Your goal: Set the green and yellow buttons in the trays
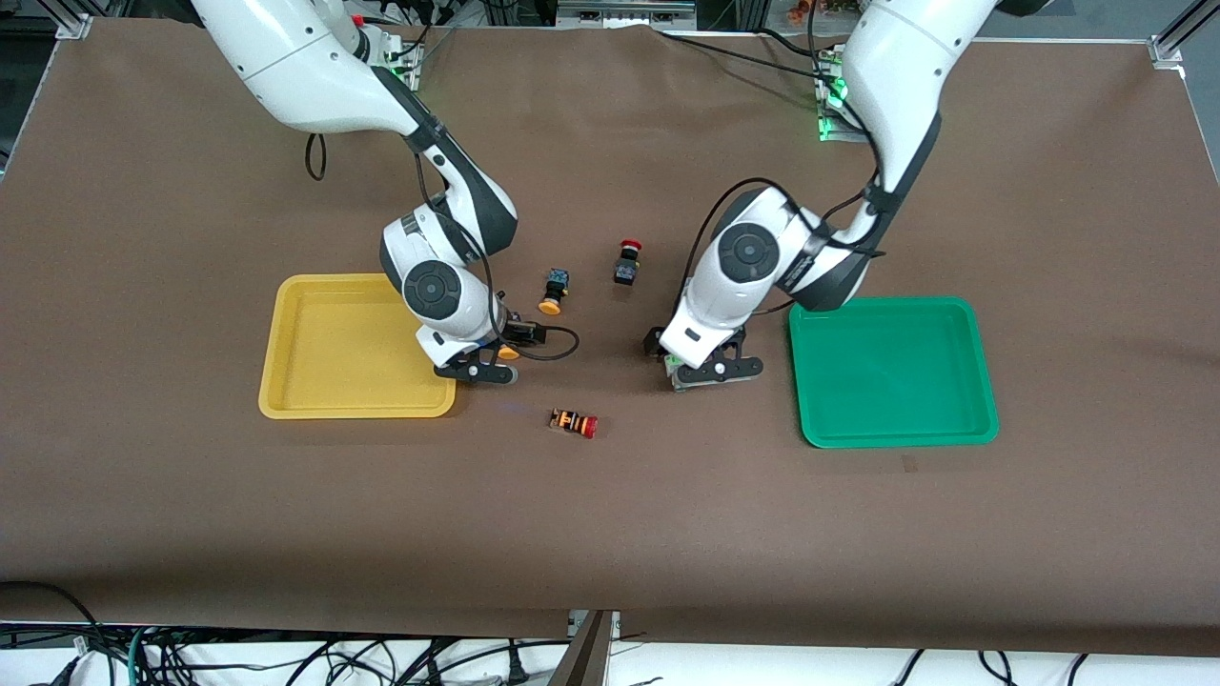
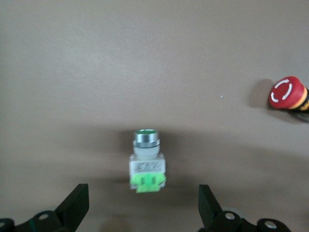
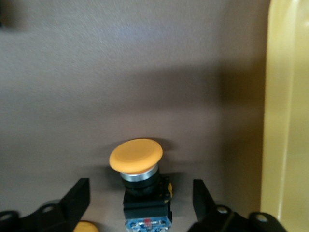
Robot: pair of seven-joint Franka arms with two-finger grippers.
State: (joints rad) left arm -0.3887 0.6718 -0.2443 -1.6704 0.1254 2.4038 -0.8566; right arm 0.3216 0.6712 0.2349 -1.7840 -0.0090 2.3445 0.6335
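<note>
The left gripper's arm (image 1: 700,295) blocks the space near the black red-capped button from view, so the robot should expect another green button hidden behind the arm.
My left gripper (image 1: 710,370) is low over the table beside the green tray (image 1: 963,427), fingers open. In the left wrist view it (image 2: 142,194) has a white-grey green button (image 2: 147,163) lying between its open fingers, untouched. My right gripper (image 1: 477,370) is low beside the yellow tray (image 1: 286,324), fingers open. In the right wrist view it (image 3: 141,191) straddles a black yellow-capped button (image 3: 136,159), whose cap peeks out in the front view (image 1: 508,353). A second yellow button (image 1: 551,292) lies farther from the front camera. A second green button is not seen. Both trays are empty.
A black red-capped button (image 1: 626,262) stands between the two arms, farther from the front camera. An orange-striped red-capped button (image 1: 575,422) lies nearer the front camera, also in the left wrist view (image 2: 288,94). The yellow tray's wall (image 3: 285,121) is close beside my right gripper.
</note>
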